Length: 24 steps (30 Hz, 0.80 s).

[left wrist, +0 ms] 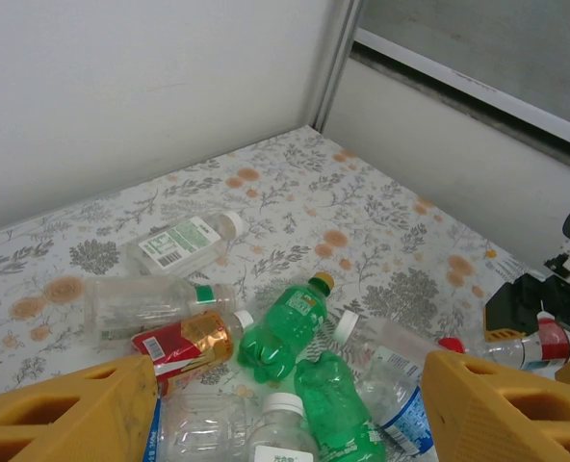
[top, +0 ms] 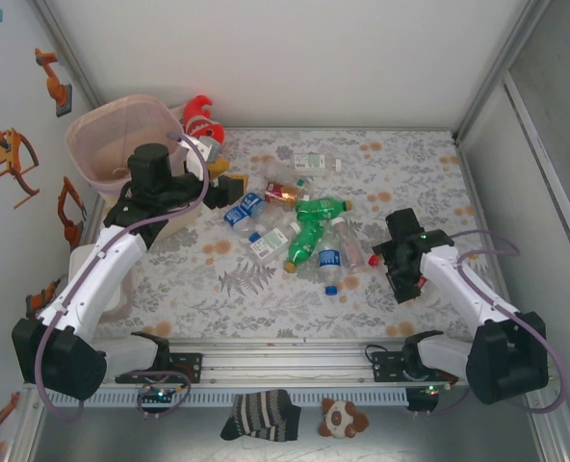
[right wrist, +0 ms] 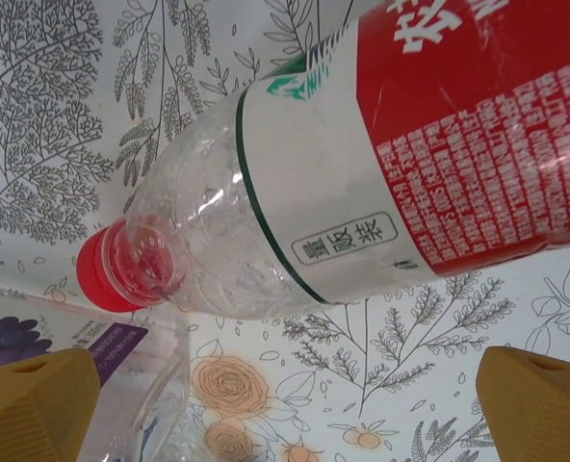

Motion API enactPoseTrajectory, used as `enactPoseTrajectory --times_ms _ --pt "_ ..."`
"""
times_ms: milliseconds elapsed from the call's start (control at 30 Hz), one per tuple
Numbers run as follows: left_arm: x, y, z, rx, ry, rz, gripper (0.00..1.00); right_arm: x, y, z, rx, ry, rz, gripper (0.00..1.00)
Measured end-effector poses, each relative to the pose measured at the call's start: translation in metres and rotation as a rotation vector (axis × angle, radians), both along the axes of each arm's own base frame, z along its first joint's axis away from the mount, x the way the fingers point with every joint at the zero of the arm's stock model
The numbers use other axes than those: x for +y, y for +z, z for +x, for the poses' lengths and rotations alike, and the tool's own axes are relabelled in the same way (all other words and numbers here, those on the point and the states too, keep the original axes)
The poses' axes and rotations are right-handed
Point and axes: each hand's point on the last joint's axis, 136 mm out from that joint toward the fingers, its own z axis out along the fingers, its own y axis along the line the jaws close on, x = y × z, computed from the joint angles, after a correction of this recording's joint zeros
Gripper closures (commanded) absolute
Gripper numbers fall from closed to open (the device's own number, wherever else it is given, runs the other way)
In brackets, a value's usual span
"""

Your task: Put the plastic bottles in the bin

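The red-labelled bottle's cap (top: 374,260) points at the heap and its bottom end (top: 423,282) is free. My right gripper should carry on around to that end and close across it.
Several crushed plastic bottles (top: 304,229) lie heaped mid-table: two green ones (left wrist: 290,322), a red-and-gold labelled one (left wrist: 184,342), and clear ones with blue or white labels (left wrist: 179,245). The pale-pink bin (top: 121,135) stands at the far left. My left gripper (top: 229,185) hovers between the bin and the heap. In the left wrist view it (left wrist: 290,414) is open above the bottles, holding nothing. My right gripper (top: 398,262) is low at the heap's right edge. In the right wrist view it (right wrist: 285,404) is open, and a red-capped, red-labelled bottle (right wrist: 362,173) lies on the cloth just beyond its fingertips (right wrist: 35,404).
A red-orange plush (top: 200,117) sits just right of the bin. Walls close the table at the back and both sides. A striped sock (top: 261,416) and a small plush toy (top: 343,419) lie on the ledge in front of the arm bases.
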Motion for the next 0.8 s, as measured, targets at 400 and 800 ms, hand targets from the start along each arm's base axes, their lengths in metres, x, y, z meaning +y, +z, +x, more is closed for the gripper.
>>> enactPoseTrajectory --times_ms 400,800 --pt "0.001 -0.006 -0.005 0.019 -0.001 0.025 0.28 -0.032 -0.002 0.022 -0.013 -0.072 -0.020 0.01" --pt "0.002 -0.005 -0.007 0.020 0.003 0.029 0.28 -0.063 -0.016 0.031 -0.003 -0.112 -0.021 0.05"
